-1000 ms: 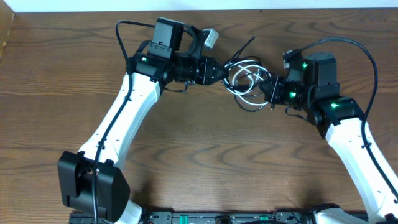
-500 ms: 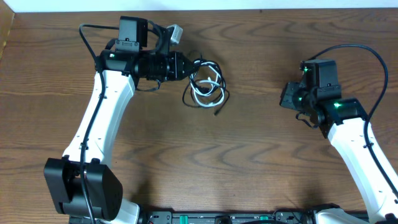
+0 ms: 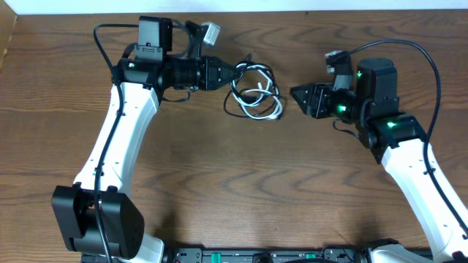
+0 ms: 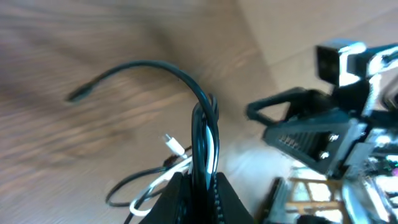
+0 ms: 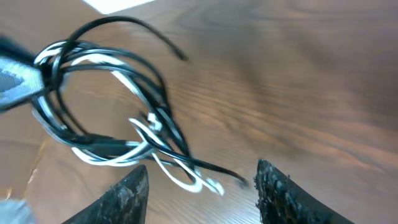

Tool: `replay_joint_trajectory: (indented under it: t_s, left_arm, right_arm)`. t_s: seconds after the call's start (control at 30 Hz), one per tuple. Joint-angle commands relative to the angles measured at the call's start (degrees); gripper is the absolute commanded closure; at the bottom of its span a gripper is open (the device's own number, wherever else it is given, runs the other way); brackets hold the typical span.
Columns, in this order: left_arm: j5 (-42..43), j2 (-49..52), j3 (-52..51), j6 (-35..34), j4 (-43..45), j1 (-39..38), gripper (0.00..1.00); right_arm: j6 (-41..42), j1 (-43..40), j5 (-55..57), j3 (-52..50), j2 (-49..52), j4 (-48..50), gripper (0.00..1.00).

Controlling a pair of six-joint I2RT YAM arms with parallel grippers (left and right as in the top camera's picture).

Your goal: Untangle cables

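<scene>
My right gripper should take the coil's other side point(image 3: 276, 109) before my left gripper opens, because my left gripper clamps the black and white cables together point(image 3: 240, 71).
The cables point(image 3: 256, 102), one black and one white, hang wound in a small coil over the middle back of the table. My left gripper point(image 3: 240, 73) is shut on the coil's left edge. In the left wrist view the strands point(image 4: 204, 137) run up out of the shut left gripper point(image 4: 202, 183), and a black end arcs away to the left. My right gripper point(image 3: 296, 95) stands open just right of the coil, not touching it. In the right wrist view the coil point(image 5: 106, 144) hangs ahead of the open right gripper point(image 5: 202, 167), and a white plug point(image 5: 214, 185) lies between its fingers.
Thick black wires loop over both arms point(image 3: 409, 51). The table's back edge point(image 3: 292, 10) runs close behind the coil. Bare wood point(image 3: 248, 183) stretches toward the front between the two arms.
Both grippers held the coil a second ago. The right one let go and opened. The left one dragged the coil left, then brought it part-way back. The right gripper has come back toward the coil.
</scene>
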Motion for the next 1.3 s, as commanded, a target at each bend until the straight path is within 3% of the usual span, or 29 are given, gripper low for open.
replay_joint_trajectory:
  t_s: [0.0, 0.3, 0.47, 0.63, 0.77, 0.97, 1.07, 1.2, 1.27]
  left_arm:
    - [8.6, -1.6, 1.6, -4.4, 2.4, -0.5, 0.92]
    - [9.7, -1.6, 1.6, -7.4, 7.1, -4.0, 0.93]
    - [11.1, -1.6, 1.6, -7.4, 8.3, -4.2, 0.93]
    - [10.8, -1.6, 1.6, -7.4, 8.3, -2.0, 0.92]
    - [8.5, -1.6, 1.6, -7.4, 8.2, 0.1, 0.93]
    - [6.7, -1.6, 1.2, -7.1, 7.3, 0.5, 0.92]
    - [4.2, -1.5, 0.9, -5.7, 5.5, 0.0, 0.93]
    - [-6.9, -1.5, 0.9, -1.4, -0.8, -1.2, 0.92]
    - [-11.7, -1.5, 0.9, -0.2, -2.8, -1.7, 0.86]
  right_arm:
    - [-1.2, 1.9, -4.2, 0.0, 0.1, 2.8, 0.48]
    - [4.2, 6.1, 6.4, 0.0, 6.5, 6.3, 0.51]
    - [8.9, 4.0, 28.4, 0.0, 7.6, -4.1, 0.56]
    - [8.9, -0.9, 41.0, 0.0, 7.6, -15.3, 0.57]
    - [6.7, -4.3, 38.6, 0.0, 7.6, -18.4, 0.61]
    - [-4.7, -4.6, 16.4, 0.0, 7.6, -13.1, 0.73]
    - [-2.3, -4.7, 18.3, 0.0, 7.6, -12.6, 0.71]
    - [-1.0, -4.7, 22.1, 0.0, 8.0, -12.3, 0.63]
    - [-1.3, -4.7, 22.0, 0.0, 9.1, -11.4, 0.62]
